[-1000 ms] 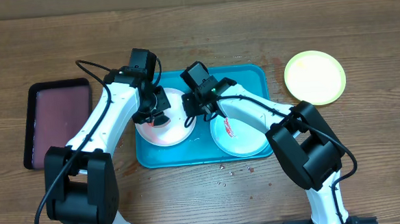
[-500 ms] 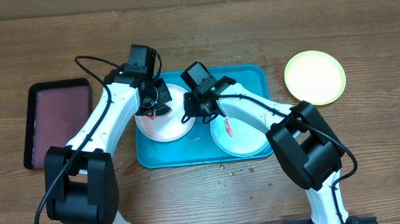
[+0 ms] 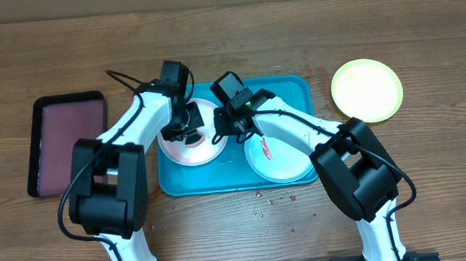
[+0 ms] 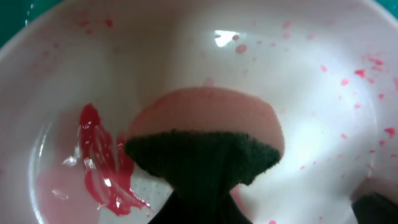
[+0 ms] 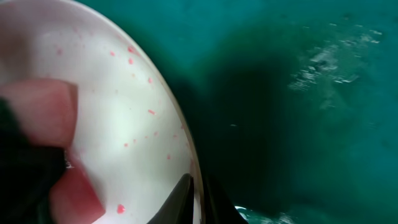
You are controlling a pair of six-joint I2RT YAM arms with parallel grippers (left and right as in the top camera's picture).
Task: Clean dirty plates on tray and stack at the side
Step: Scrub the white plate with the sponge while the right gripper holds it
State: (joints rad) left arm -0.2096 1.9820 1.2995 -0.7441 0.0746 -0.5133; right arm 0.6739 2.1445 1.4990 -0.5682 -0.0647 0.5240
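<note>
Next, I wipe back across the thick red smear (image 4: 107, 163) with my left gripper, to the all-white plate's rim (image 3: 160, 144) near the maroon tray, because the sponge is pressing next to the smear.
An all-white plate (image 3: 188, 149) with red smears lies on the left of the turquoise tray (image 3: 283, 89). My left gripper (image 3: 179, 127) is shut on a pink and dark green sponge (image 4: 205, 146) that presses on this plate (image 4: 323, 137), beside a red smear (image 4: 102, 168). My right gripper (image 3: 220, 133) is shut on the plate's right rim (image 5: 186, 149). Another white plate (image 3: 281, 161) with a red smear lies on the tray's right. A yellow-green rimmed plate (image 3: 367, 90) sits on the table right of the tray.
A black-rimmed maroon tray (image 3: 66, 139) lies at the left of the wooden table. Small crumbs and red specks lie on the table in front of the turquoise tray (image 3: 268, 196).
My left gripper with the sponge has moved down towards the left white plate, now a little right of before. My right gripper has kept its hold on the rim.
</note>
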